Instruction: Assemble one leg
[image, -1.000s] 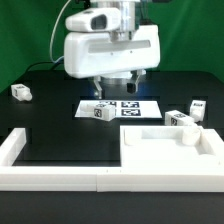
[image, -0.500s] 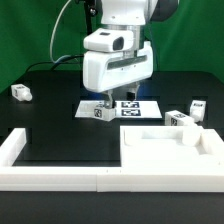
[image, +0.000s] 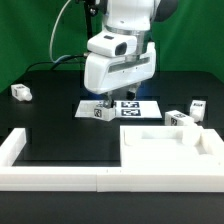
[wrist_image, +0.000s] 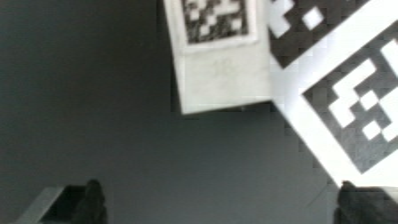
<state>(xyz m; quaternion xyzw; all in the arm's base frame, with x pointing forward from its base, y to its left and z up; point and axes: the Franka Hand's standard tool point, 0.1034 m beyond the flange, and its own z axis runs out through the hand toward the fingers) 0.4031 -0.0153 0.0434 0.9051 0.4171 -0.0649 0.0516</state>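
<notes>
The leg's near end is square and plain, so I expect the leg to have a narrow round tip at its far end when I lift it.
A leg, a small white peg with a marker tag, lies at the end of the marker board towards the exterior view's left. My gripper hangs just above and behind it, open and empty. In the wrist view the same leg lies ahead of the open gripper on the black table, with both dark fingertips apart and nothing between them. Another leg lies far on the exterior view's left. Two more legs lie on its right.
The large white square panel lies front right, inside the long white border rails along the table's front. The marker board's big tags fill one side of the wrist view. A green backdrop stands behind.
The arm has come down, tilted and shifted toward the exterior view's right, over the leg by the marker board. The gripper stays open and no part has moved.
</notes>
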